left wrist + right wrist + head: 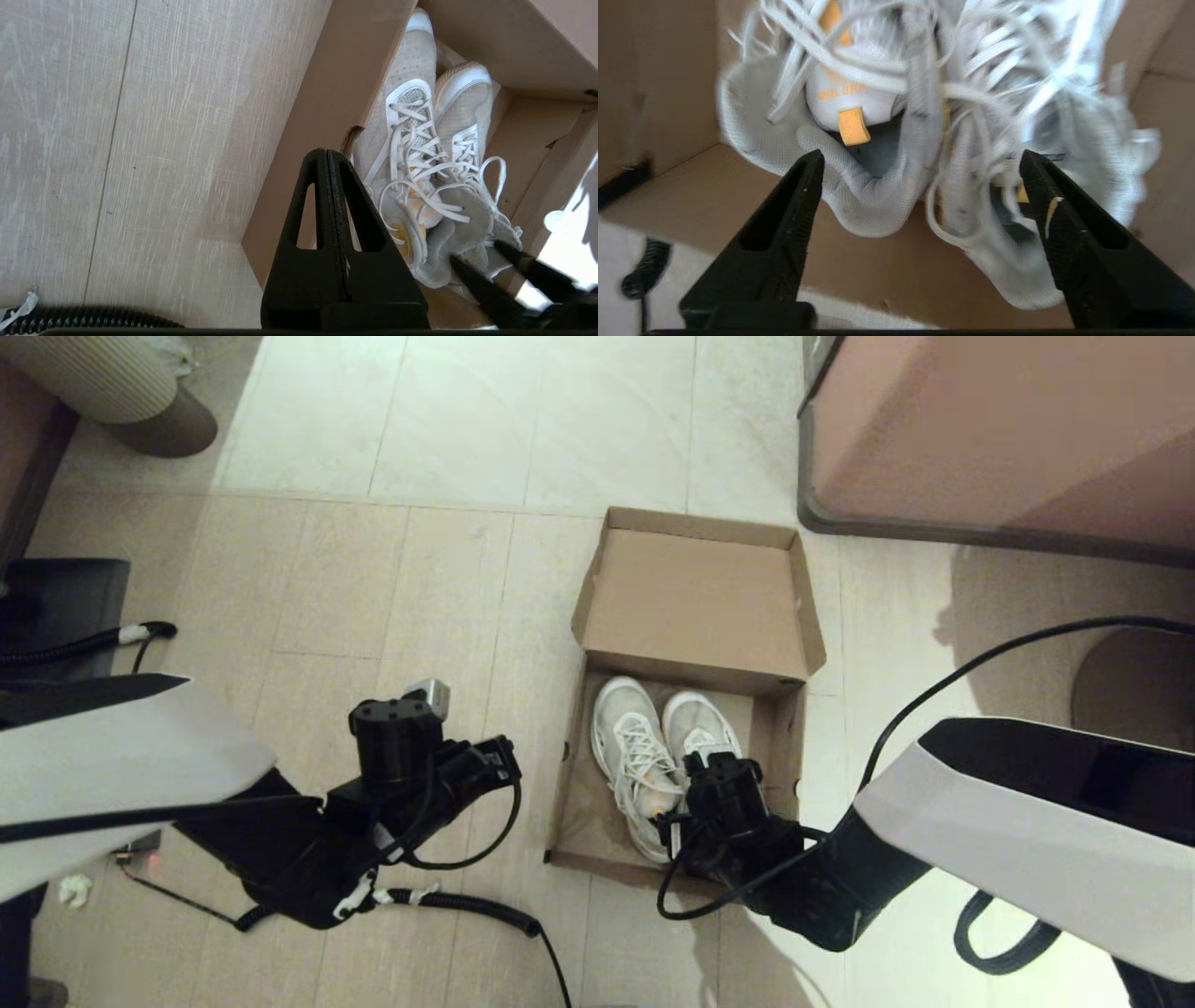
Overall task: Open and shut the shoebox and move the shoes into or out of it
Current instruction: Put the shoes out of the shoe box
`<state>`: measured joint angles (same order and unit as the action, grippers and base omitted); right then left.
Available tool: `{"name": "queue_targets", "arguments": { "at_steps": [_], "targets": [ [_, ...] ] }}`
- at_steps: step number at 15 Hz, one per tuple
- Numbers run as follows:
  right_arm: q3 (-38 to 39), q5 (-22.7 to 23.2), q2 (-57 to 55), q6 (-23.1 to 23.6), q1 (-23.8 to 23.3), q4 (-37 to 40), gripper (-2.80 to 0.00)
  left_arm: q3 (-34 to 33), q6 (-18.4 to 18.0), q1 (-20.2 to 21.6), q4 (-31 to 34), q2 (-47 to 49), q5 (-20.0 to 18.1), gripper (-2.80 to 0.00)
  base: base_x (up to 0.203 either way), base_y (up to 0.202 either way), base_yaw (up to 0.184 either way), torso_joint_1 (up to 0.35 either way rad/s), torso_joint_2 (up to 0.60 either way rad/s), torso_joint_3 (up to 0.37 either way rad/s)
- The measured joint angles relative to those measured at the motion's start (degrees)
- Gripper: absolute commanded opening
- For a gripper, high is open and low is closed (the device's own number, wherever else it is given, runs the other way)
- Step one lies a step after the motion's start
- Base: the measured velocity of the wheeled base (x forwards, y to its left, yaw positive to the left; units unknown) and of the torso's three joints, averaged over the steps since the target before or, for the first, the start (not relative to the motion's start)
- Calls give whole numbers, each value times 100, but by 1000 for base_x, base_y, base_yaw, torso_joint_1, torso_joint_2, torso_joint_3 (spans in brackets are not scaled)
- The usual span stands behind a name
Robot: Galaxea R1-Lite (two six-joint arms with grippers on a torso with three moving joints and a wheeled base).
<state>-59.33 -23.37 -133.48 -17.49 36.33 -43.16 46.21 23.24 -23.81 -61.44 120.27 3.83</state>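
The shoes' adjoining collars (925, 140) are between the open fingers of my right gripper. I should go on going down until a finger is inside each shoe (876, 150), and then close.
The brown cardboard shoebox (780, 747) stands open on the floor, its lid (695, 602) flipped back and away from me. Both white lace-up shoes (639, 751) lie side by side inside, toes toward the lid. My right gripper (711, 770) reaches down into the box at the heel end. In the right wrist view it (920, 158) is open, and the two shoes' collars (887, 186) lie between its fingers. My left gripper (490, 761) hovers over the floor just left of the box, shut and empty (327, 154), beside the box wall (317, 140).
A big pinkish-brown cabinet (999, 429) stands at the back right. A ribbed beige object (121, 383) sits at the back left and a dark block (56, 607) at the left edge. A coiled black cable (467, 901) lies on the floor near me.
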Motion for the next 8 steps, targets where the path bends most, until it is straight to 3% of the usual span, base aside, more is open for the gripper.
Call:
{"name": "queue_targets", "arguments": {
  "at_steps": [7,8],
  "targets": [
    [-650,-16,-681,-11,-130,39,0,-40,16,6,0,-128,7,-280,0,0,0,0,0,0],
    [-780,-17,-747,-6,-162,73,-280,-51,16,6,2,-151,9,-280,0,0,0,0,0,0]
  ]
}}
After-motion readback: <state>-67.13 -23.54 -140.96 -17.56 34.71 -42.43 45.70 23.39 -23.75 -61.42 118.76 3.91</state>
